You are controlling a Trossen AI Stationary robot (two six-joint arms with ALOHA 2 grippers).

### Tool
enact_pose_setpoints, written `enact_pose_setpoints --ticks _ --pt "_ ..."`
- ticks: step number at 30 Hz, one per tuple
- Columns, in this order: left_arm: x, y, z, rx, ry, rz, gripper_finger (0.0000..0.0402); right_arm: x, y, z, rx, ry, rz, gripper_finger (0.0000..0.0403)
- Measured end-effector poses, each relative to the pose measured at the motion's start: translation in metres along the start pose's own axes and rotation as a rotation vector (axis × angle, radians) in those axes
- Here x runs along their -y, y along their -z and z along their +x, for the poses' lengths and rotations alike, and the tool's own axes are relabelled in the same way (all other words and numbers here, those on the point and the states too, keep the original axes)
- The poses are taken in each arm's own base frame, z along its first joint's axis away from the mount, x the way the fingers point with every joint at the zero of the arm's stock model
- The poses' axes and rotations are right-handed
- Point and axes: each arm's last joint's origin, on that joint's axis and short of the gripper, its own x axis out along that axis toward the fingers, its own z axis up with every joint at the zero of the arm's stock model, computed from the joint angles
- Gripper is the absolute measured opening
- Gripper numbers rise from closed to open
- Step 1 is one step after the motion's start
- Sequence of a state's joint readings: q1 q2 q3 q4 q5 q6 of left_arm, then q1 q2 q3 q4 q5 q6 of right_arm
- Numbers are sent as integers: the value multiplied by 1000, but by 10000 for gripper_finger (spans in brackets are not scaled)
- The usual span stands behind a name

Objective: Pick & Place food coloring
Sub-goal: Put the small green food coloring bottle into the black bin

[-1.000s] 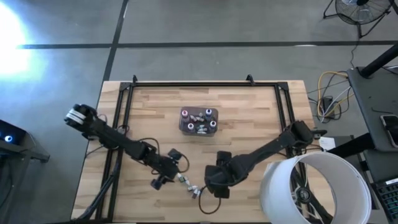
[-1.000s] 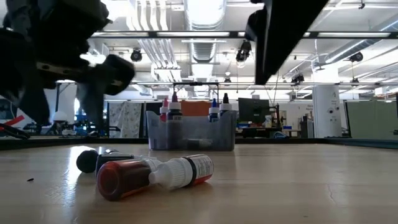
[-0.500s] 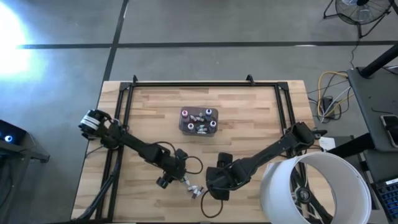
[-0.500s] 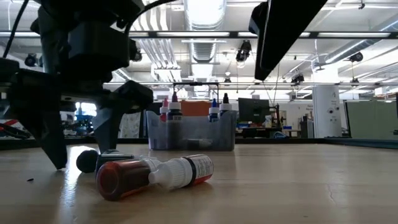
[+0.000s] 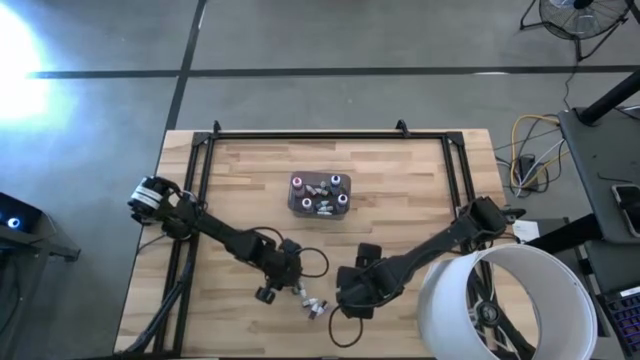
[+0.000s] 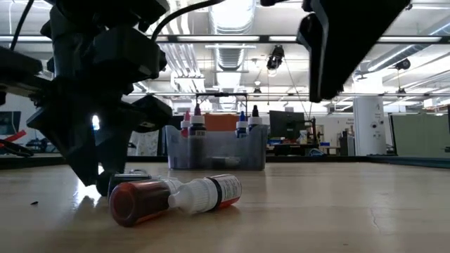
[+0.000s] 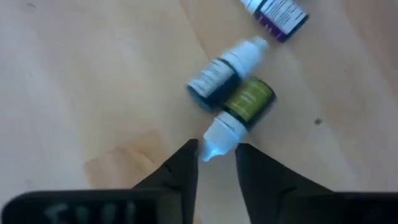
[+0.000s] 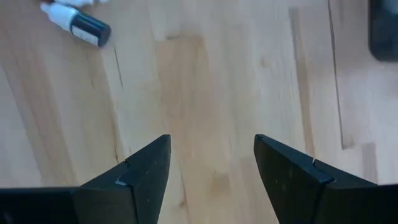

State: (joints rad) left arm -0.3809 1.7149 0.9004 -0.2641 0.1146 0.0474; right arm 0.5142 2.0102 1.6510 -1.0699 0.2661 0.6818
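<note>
My left gripper's fingers reach only the nozzle of the slanting green bottle (image 7: 212,152), so I should open them and close them farther up its white cap (image 7: 226,129) before I lift it.
Several food coloring bottles (image 5: 308,302) lie on the wooden table near its front edge. In the left wrist view these are a green-labelled one (image 7: 249,99), a dark blue one (image 7: 214,78) beside it and a purple one (image 7: 277,9) farther off. A red one (image 6: 169,198) lies nearest in the low view. My left gripper (image 7: 216,149) is down at the table, shut on the green bottle. My right gripper (image 8: 211,149) hangs open over bare wood just to their right (image 5: 347,300). More bottles stand upright in the grey tub (image 5: 319,194). My left gripper pinches the white cap end (image 7: 219,135) of the green-labelled bottle between its two fingertips, one on each side of the cap. The fingers slant down from above. The bottle lies on its side on the table, touching the dark blue bottle.
A large white bucket (image 5: 505,300) stands past the table's near right corner. A black frame rail (image 5: 320,135) runs round the table's far and side edges. A dark cable (image 5: 315,262) loops beside my left gripper. Bare wood lies between the tub and the loose bottles.
My left gripper has moved toward the table's right edge to the loose bottles, come down to the table, and shut its spread fingers on the green bottle's cap. My right gripper has drifted slightly toward the right edge. The bottles lie where they were.
</note>
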Motion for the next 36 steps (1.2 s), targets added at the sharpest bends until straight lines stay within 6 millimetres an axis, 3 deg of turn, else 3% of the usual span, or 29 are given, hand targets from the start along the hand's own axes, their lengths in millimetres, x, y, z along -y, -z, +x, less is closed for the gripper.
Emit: enact_pose_setpoints --ticks 7,15,19,29,36 --pt "2 -1 -5 8 27 -6 33 -5 14 0 -30 19 -15 224" --pt "6 0 -8 -1 14 -4 30 -5 18 3 -44 27 25 224" --pt "8 0 -8 -1 11 -58 59 -5 18 3 -42 27 21 224" --pt "18 -2 -8 -2 3 -75 176 -5 17 4 -25 37 37 224" --pt "20 -10 -8 74 7 -53 197 -5 17 4 -16 43 49 224"
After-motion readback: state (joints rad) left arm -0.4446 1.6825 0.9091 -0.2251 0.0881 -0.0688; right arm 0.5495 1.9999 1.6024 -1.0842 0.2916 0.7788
